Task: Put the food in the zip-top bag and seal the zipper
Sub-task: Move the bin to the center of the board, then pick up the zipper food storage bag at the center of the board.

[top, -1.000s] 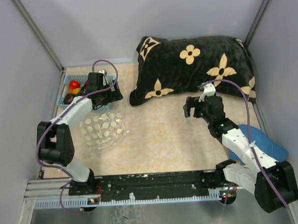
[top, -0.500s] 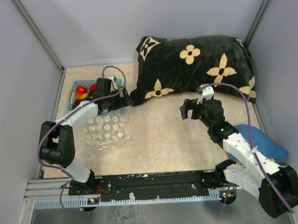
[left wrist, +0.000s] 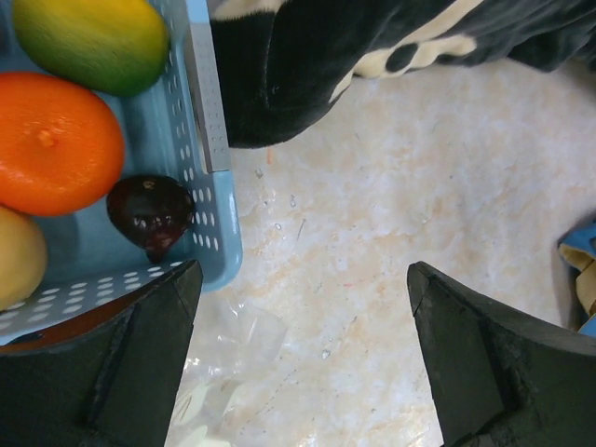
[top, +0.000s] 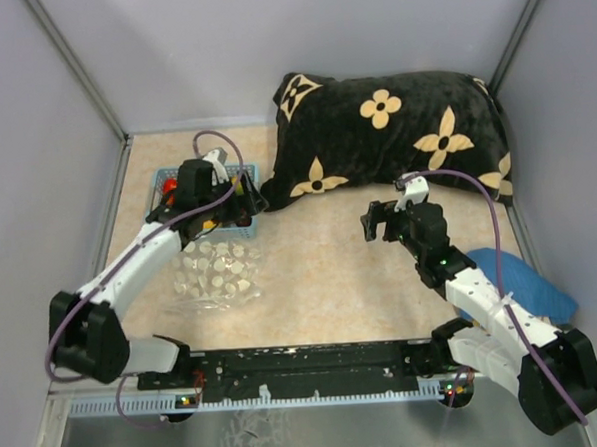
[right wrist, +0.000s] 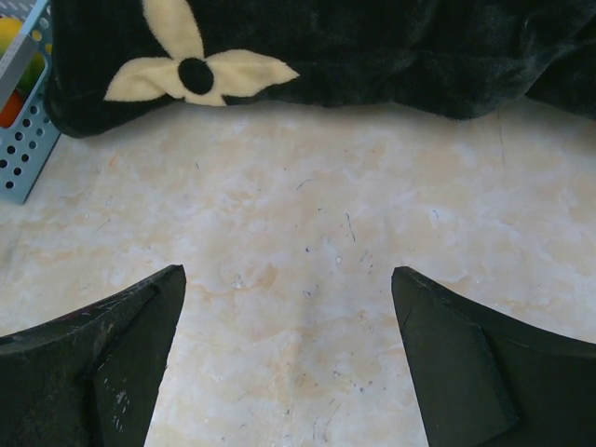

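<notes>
The zip-top bag (top: 217, 270) is flat and uncovered in front of the basket, so my left gripper should keep going toward the bag's near edge (top: 213, 305) and close there.
The food lies in a light blue basket (left wrist: 209, 121): an orange fruit (left wrist: 56, 144), a green-yellow one (left wrist: 93, 37), a dark brown piece (left wrist: 149, 212) and a yellow one (left wrist: 17, 256). My left gripper (left wrist: 303, 275) hangs open and empty over the bare table by the basket's (top: 246, 224) near right corner; from above the left gripper (top: 235, 199) covers that side. The dotted zip-top bag (top: 216, 273) lies flat just in front of the basket, one clear corner (left wrist: 233, 349) below my left finger. I cannot make out its zipper. My right gripper (top: 383, 219) (right wrist: 287, 275) is open and empty above mid-table.
A black pillow (top: 394, 128) with cream flowers fills the back right, its end close to the basket's right side (left wrist: 307, 65) (right wrist: 326, 47). A blue cloth (top: 527, 282) lies beside the right arm. Grey walls close in the left, right and back.
The left arm has swung right and nearer, and the basket now sits further right, closer to the pillow. The bag shifted slightly. The right gripper edged a little left.
</notes>
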Robot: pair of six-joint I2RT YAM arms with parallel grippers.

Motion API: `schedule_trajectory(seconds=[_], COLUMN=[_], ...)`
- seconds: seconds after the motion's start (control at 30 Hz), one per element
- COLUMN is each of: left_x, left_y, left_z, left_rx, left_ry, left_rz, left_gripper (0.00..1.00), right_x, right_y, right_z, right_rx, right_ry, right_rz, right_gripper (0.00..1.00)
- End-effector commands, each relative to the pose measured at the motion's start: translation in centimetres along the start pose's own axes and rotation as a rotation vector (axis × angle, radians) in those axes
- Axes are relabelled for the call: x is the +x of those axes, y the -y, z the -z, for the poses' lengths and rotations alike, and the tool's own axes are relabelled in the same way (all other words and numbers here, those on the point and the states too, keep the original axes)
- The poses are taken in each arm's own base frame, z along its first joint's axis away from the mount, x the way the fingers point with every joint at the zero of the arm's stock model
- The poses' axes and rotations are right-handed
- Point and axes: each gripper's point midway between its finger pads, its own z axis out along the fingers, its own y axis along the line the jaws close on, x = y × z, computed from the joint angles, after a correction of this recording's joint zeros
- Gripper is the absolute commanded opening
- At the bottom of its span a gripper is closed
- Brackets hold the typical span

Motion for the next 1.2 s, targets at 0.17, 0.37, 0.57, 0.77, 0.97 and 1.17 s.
schedule_trajectory(seconds=[0.17,0.37,0.57,0.77,0.97,1.17], left_x=[1.5,4.1,6.9,11.0,14.1,14.3], left_y=[-2.1,-4.3,-6.6,-7.9,-8.4,-9.2], left_z=[7.5,11.8,13.4,12.7,11.7,13.5], left_rx=[-0.099,-0.159,-0.29,-0.422,-0.503,-0.603], left_ry=[0.161,0.25,0.228,0.051,-0.097,-0.092], left_rz=[0.185,0.357,0.552,0.661,0.72,0.756], left_gripper=[0.99,0.99,0.99,0.99,0.95,0.94], right_x=[-1.8,-0.9,-0.6,-0.6,0.5,0.7], right_y=[-1.5,-2.1,-1.7,-1.8,-2.1,-2.4], right_z=[-0.4,-1.1,-1.2,-1.3,-2.1,-2.3], right_rx=[-0.072,-0.089,-0.068,-0.072,-0.077,-0.088], right_ry=[0.078,0.043,0.04,0.032,-0.024,-0.033], right_rz=[0.0,0.013,0.017,0.017,0.017,0.018], right_gripper=[0.93,0.93,0.96,0.96,0.96,0.96])
